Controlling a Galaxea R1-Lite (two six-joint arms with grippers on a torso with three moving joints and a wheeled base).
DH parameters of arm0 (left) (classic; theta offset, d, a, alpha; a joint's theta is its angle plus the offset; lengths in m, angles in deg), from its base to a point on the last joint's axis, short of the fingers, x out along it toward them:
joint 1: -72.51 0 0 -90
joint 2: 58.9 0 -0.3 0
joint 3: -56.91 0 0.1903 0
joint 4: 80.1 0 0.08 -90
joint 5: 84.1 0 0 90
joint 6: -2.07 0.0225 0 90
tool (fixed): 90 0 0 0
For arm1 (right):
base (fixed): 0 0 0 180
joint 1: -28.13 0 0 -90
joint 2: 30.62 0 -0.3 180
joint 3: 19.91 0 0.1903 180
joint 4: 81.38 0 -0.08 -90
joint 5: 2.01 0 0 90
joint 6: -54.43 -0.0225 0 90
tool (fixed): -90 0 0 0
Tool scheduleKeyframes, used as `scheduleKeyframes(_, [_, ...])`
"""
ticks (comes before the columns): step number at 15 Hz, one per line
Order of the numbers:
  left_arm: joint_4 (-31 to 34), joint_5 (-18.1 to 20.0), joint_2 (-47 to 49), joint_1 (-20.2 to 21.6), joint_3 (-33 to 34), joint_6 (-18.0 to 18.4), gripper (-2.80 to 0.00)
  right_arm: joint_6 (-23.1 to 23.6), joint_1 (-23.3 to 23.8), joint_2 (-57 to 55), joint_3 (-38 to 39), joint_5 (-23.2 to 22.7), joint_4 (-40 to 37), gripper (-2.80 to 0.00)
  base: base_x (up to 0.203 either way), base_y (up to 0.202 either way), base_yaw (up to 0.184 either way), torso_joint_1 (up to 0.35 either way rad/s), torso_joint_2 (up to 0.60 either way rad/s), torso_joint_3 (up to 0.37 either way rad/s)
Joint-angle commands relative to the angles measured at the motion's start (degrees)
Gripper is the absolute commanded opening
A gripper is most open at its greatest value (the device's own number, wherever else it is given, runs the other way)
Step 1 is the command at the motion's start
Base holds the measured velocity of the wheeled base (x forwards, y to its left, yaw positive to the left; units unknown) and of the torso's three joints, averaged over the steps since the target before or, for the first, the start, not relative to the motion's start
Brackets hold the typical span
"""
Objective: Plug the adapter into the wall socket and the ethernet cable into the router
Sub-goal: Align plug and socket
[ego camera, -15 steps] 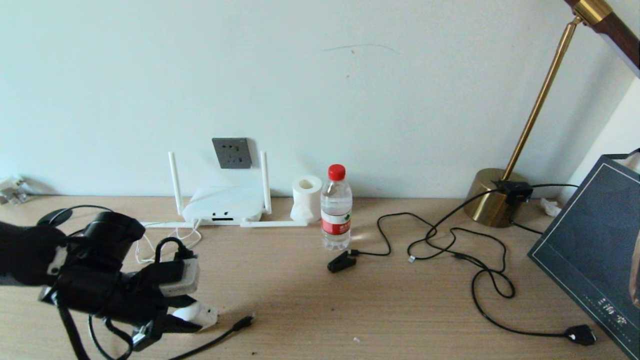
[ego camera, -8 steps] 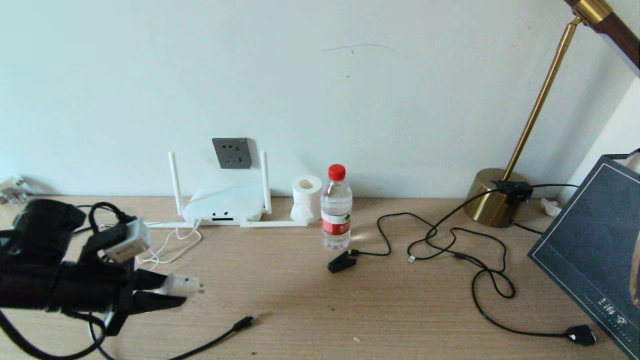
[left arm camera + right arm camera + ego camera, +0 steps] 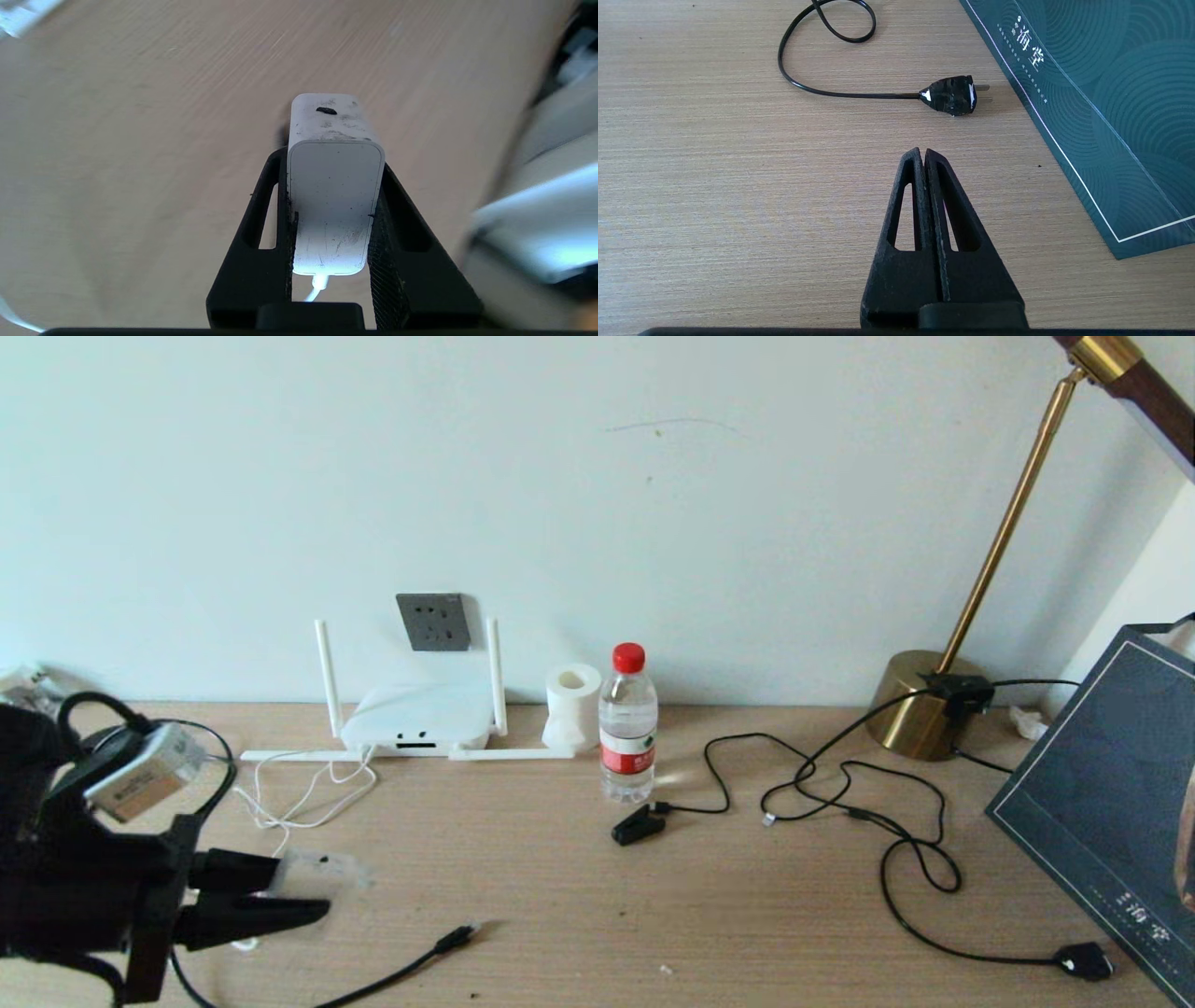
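Observation:
I should lift the adapter (image 3: 319, 873) in my left gripper and turn it toward the wall socket (image 3: 433, 622) before I push it in, because the adapter points across the table.
My left gripper (image 3: 301, 892) at the table's near left is shut on the white adapter (image 3: 322, 870), holding it just above the wood. In the left wrist view the adapter (image 3: 334, 186) sits squeezed between both fingers, its thin white cord leaving the rear end. That cord (image 3: 299, 793) loops back to the white router (image 3: 417, 714), which stands against the wall under the dark grey wall socket (image 3: 432, 622). The ethernet cable's connector (image 3: 457, 936) lies on the table to the right of my left gripper. My right gripper (image 3: 923, 151) hovers shut and empty over the right side.
A water bottle (image 3: 627, 728) and a paper roll (image 3: 572, 705) stand right of the router. A small black clip plug (image 3: 638, 824), tangled black cords and a black mains plug (image 3: 952, 94) lie mid-right. A brass lamp base (image 3: 920, 705) and a dark teal box (image 3: 1111, 793) fill the right.
My left arm has swung left and back with the adapter, lifting it off the table. The white cord has been dragged left with it. The right gripper has not moved.

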Motion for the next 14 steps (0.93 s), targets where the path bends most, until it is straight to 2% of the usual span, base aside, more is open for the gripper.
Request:
scheduleKeyframes(1, [-1.4,-0.1,-5.3,-1.9,-2.7,-23.3,-2.80,0.0,0.0,-0.1,0.0,0.0,0.0,-2.80,0.000,0.000,0.000,0.000,0.00,0.000])
scheduleKeyframes(2, [-3.7,-0.9,-6.5,-2.4,-3.3,-31.8,-2.80,0.0,0.0,-0.1,0.0,0.0,0.0,-2.80,0.000,0.000,0.000,0.000,0.00,0.000])
scheduleKeyframes(3, [-8.7,-3.1,-7.6,-2.7,-3.0,-39.0,-2.80,0.0,0.0,-0.1,0.0,0.0,0.0,-2.80,0.000,0.000,0.000,0.000,0.00,0.000])
scheduleKeyframes(4, [-15.8,-7.1,-8.2,-2.9,-0.9,-42.9,-2.80,0.0,0.0,-0.1,0.0,0.0,0.0,-2.80,0.000,0.000,0.000,0.000,0.00,0.000])
scheduleKeyframes(7, [-35.3,-17.9,-7.3,-4.8,8.1,-47.5,-2.80,0.0,0.0,-0.1,0.0,0.0,0.0,-2.80,0.000,0.000,0.000,0.000,0.00,0.000])
scheduleKeyframes(9, [-48.7,-26.7,-4.9,-9.4,14.4,-50.7,-2.80,0.0,0.0,-0.1,0.0,0.0,0.0,-2.80,0.000,0.000,0.000,0.000,0.00,0.000])
scheduleKeyframes(12, [-62.5,-41.0,1.1,-18.1,17.4,-57.2,-2.80,0.0,0.0,-0.1,0.0,0.0,0.0,-2.80,0.000,0.000,0.000,0.000,0.00,0.000])
scheduleKeyframes(14, [-68.8,-47.4,7.5,-20.8,17.1,-58.4,-2.80,0.0,0.0,0.0,0.0,0.0,0.0,-2.80,0.000,0.000,0.000,0.000,0.00,0.000])
